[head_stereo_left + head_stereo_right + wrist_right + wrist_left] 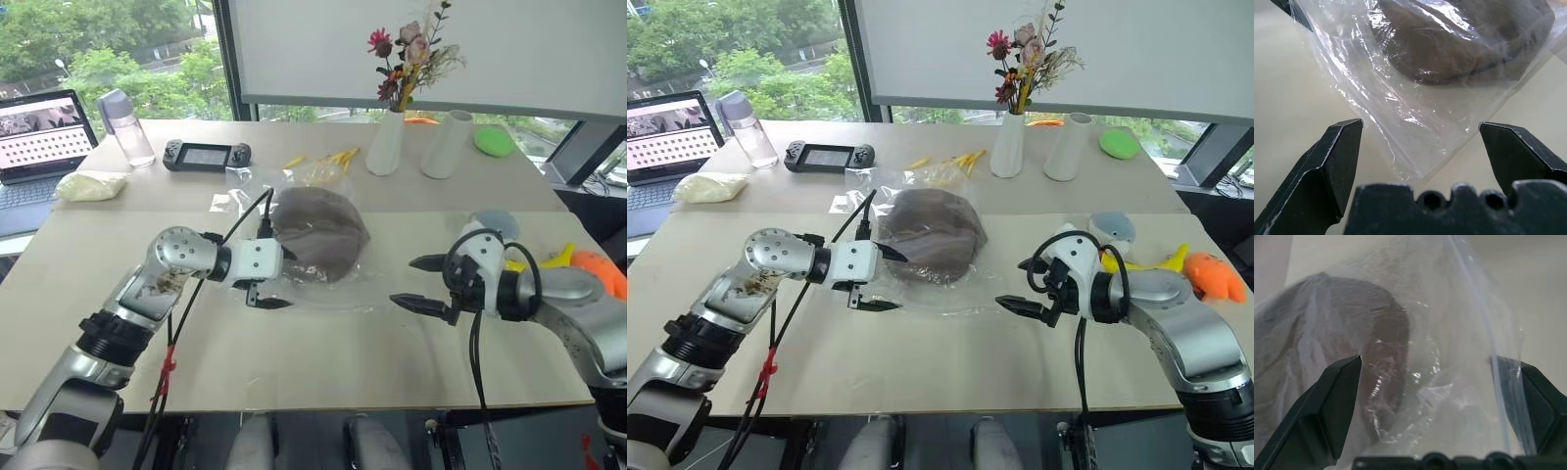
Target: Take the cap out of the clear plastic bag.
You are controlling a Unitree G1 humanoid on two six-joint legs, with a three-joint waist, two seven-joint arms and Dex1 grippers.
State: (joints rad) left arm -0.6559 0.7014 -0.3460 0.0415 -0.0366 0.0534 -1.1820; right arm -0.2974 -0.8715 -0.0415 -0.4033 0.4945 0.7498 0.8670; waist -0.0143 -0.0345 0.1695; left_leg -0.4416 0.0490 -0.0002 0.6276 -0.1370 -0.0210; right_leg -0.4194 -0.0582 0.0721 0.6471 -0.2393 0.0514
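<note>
The bag's near edge (328, 305) is lying flat. Next, my right gripper moves back while my left gripper first lifts the film (304, 281) by the cap.
The dark brown cap (318, 235) lies inside the clear plastic bag (318, 296) in the middle of the table. My left gripper (282, 279) is open at the bag's left edge, pointing right. In the left wrist view the crinkled plastic (1449, 382) sits between its fingers (1334, 401), and one finger shows through the film. My right gripper (402, 281) is open just right of the bag, pointing left. In the right wrist view the bag's near corner (1415, 164) lies between its fingers (1337, 156), not touching them.
Along the far side of the table (323, 362) stand a laptop (39, 132), a bottle (125, 127), a game controller (206, 155), a white pouch (90, 184) and two white vases (385, 142). A plush toy (495, 223) and orange and yellow toys (593, 266) lie behind my right arm.
</note>
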